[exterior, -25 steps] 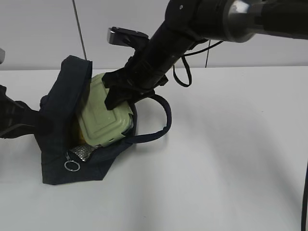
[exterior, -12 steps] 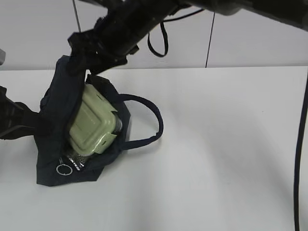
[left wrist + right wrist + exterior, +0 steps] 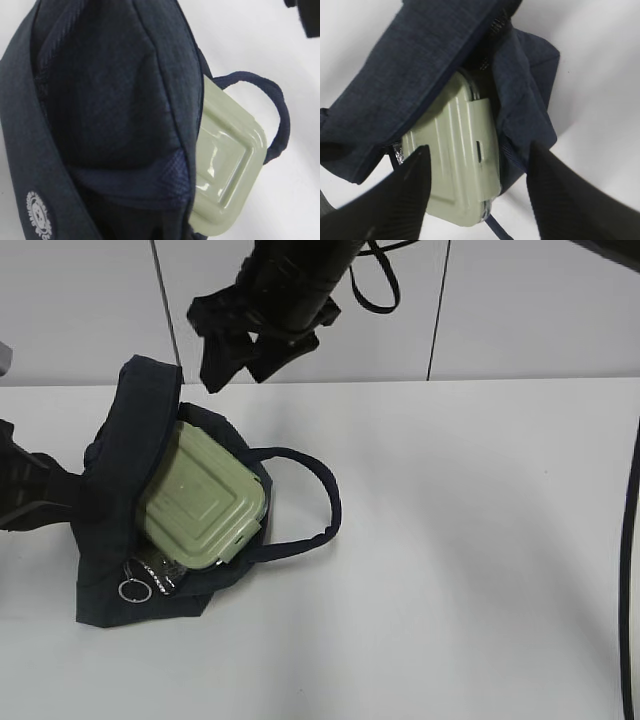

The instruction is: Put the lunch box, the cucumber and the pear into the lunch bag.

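I expect the lunch box [image 3: 204, 498] to slide inside when I lift the lunch bag's loop handle, because the lunch box is leaning out over the lunch bag's slumped side [image 3: 230, 571].
The navy lunch bag [image 3: 115, 490] lies open on the white table at the left. The lunch box [image 3: 200, 508], with its sage-green lid up, rests in the bag's mouth, partly sticking out. It also shows in the left wrist view [image 3: 225, 155] and the right wrist view [image 3: 455, 165]. My right gripper [image 3: 235, 370] is open and empty, raised well above the bag; its fingers [image 3: 405, 195] hang clear of the box. My left gripper [image 3: 70, 490] is at the bag's left edge and seems shut on the fabric [image 3: 100, 100]; its jaws are hidden. The cucumber and the pear are hidden.
The bag's loop handle [image 3: 325, 500] lies on the table to the right of the box. The silver ring pull [image 3: 131, 591] and a bit of silvery lining [image 3: 155, 570] show at the bag's front corner. The white table [image 3: 480, 560] stretches to the right.
My right gripper has let go of the lunch box and risen up and back. The box has settled deeper and flatter in the bag. The left arm has not moved.
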